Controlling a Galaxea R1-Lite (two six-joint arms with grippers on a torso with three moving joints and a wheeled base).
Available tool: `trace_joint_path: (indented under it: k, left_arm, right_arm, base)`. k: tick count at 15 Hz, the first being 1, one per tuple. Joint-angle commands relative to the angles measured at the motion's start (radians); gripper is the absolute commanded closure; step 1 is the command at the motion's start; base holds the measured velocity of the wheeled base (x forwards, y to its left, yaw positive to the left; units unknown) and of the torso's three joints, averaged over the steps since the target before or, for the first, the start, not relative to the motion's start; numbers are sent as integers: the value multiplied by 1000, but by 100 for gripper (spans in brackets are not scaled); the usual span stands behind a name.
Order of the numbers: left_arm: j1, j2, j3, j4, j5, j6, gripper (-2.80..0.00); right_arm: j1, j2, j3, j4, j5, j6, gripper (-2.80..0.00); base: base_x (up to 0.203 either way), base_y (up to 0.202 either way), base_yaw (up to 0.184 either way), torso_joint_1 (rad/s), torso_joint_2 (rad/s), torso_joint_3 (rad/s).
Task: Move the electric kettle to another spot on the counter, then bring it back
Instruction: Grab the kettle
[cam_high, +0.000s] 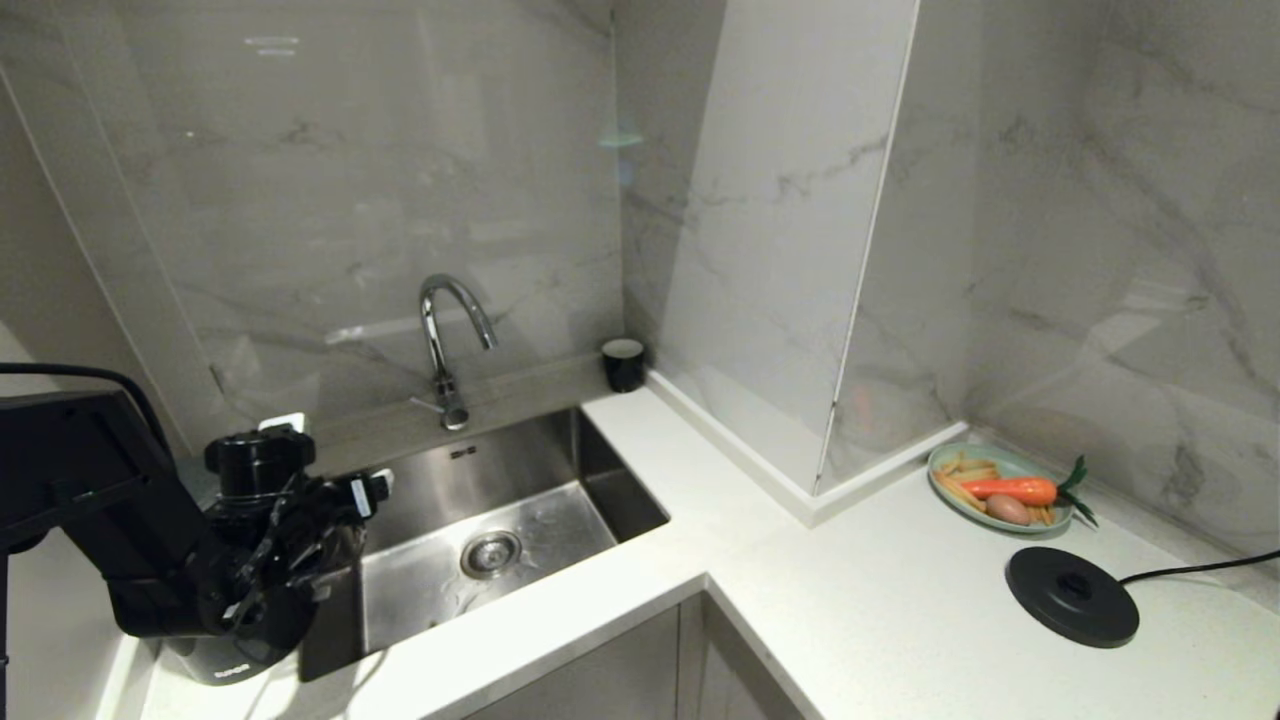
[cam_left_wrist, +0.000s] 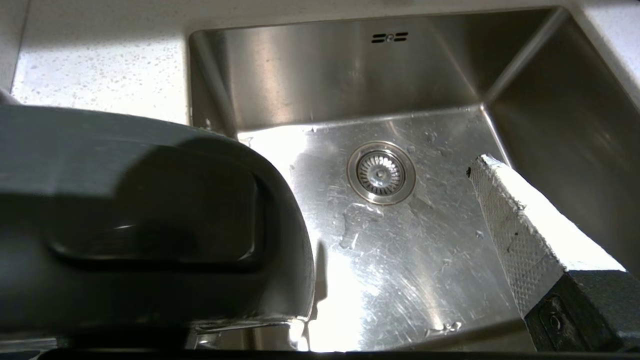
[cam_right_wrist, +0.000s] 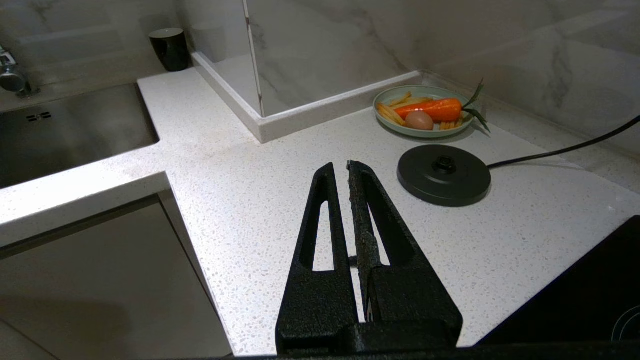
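Note:
The electric kettle (cam_high: 246, 642) will come up freely and leave the cord behind when I lift it, since the corded black base disc (cam_high: 1071, 596) lies well apart.
The electric kettle (cam_high: 235, 650), glossy black with tiny white lettering near its bottom, stands on the counter (cam_high: 860, 600) at the far left, beside the sink. My left arm hangs over it and hides most of it. In the left wrist view the kettle's dark top and handle (cam_left_wrist: 150, 225) fill one side. My left gripper (cam_left_wrist: 320, 172) is open: one white padded finger (cam_left_wrist: 515, 225) stands well apart from the kettle over the sink floor, and the other finger is hidden. My right gripper (cam_right_wrist: 338, 169) is shut and empty above the counter, out of the head view.
The steel sink (cam_high: 560, 470) with its drain (cam_high: 490, 552) and tap (cam_high: 445, 340) lies right of the kettle. A small black cup (cam_high: 623, 364) sits at the back corner. A plate of carrot and fries (cam_high: 1000, 487), the corded black base disc (cam_high: 1072, 595) and the hob's corner (cam_right_wrist: 590, 295) are at the right.

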Motion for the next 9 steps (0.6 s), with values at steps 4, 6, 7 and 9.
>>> trace_joint_path:
  k: [4, 6, 7, 9]
  left_arm:
    - [5, -8, -2, -26, 2, 2, -280]
    - [10, -8, -6, -32, 3, 8, -280]
    - [10, -8, -6, -32, 3, 8, -280]
    - [14, -11, -5, -32, 3, 10, -280]
  right_arm:
    - [0, 0, 0, 1, 0, 0, 0]
    - [0, 0, 0, 1, 0, 0, 0]
    - [0, 0, 0, 1, 0, 0, 0]
    - [0, 0, 0, 1, 0, 0, 0]
  base:
    - [0, 0, 0, 0, 0, 0]
    - [0, 0, 0, 0, 0, 0]
    - [0, 0, 0, 0, 0, 0]
    - [0, 0, 0, 0, 0, 0]
